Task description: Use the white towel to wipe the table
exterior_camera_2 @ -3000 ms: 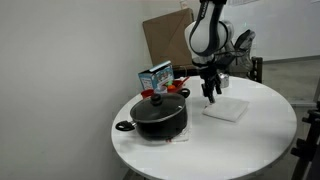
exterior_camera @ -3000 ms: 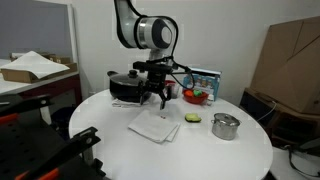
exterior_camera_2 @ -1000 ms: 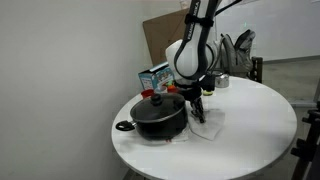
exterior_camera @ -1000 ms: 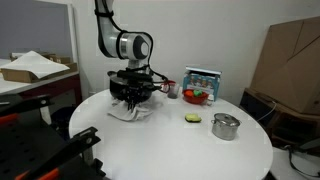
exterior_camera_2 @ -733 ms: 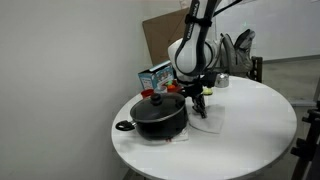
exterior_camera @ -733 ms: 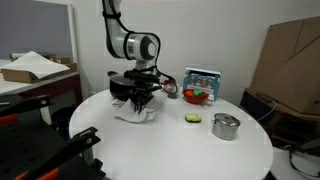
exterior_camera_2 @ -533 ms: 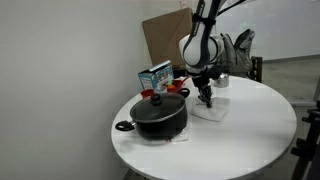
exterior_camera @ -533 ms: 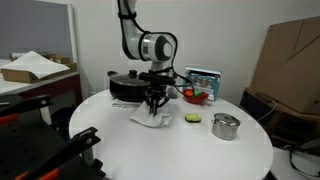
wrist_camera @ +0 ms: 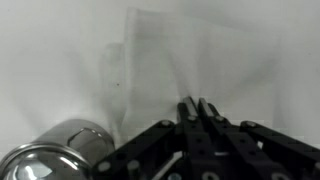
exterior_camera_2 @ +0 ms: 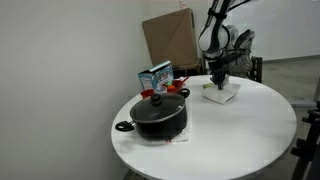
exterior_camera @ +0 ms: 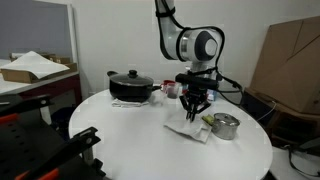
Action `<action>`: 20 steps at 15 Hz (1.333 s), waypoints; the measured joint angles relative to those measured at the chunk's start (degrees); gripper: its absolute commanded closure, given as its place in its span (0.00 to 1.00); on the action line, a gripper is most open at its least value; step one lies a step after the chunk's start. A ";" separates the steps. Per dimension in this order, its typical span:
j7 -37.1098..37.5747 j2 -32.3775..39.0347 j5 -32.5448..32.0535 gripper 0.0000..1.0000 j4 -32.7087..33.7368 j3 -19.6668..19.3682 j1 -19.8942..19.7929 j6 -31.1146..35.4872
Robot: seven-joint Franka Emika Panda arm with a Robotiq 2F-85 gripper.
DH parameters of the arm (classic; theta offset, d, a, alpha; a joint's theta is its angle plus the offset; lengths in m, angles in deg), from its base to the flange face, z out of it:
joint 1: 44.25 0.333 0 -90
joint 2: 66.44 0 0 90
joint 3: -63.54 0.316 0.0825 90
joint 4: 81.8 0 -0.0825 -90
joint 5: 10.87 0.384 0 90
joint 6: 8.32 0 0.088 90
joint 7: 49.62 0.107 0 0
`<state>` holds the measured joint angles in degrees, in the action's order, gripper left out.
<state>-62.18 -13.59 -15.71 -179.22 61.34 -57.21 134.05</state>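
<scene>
Next, my gripper wipes back across the clear table point(exterior_camera: 148, 118) toward the black pot, because the metal pot point(exterior_camera: 226, 126) stands close against the white towel and blocks the towel's way.
The white towel point(exterior_camera: 188, 129) lies crumpled on the round white table point(exterior_camera: 120, 145), close beside a small metal pot point(exterior_camera: 226, 126). My gripper point(exterior_camera: 193, 117) points straight down onto it, jaws shut, the tips pinching the cloth. In an exterior view the towel point(exterior_camera_2: 221, 94) sits at the table's far side under the gripper point(exterior_camera_2: 219, 86). In the wrist view the fingertips point(wrist_camera: 190, 104) press together into the towel point(wrist_camera: 190, 55), and creases fan out from them.
A black lidded pot point(exterior_camera: 131, 87) point(exterior_camera_2: 158, 116) stands on the table away from the towel. A blue box point(exterior_camera_2: 155, 77) and red items sit behind it. The shiny metal pot point(wrist_camera: 55, 150) is just beside the cloth. A cardboard box point(exterior_camera: 290, 60) stands beyond the table.
The gripper has dragged the towel across the table, away from the black pot and over to the small metal pot. Its jaws have closed.
</scene>
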 measured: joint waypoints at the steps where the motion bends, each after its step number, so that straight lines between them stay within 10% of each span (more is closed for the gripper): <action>1: 0.01 0.35 0.12 0.98 0.64 0.05 0.00 -0.55; 14: -2.77 4.78 -0.29 0.98 3.88 7.62 10.80 -8.53; 20: -2.53 4.51 1.44 0.98 3.68 5.70 7.32 -8.63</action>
<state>-64.71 -9.08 -14.27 -175.54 67.04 -49.89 125.42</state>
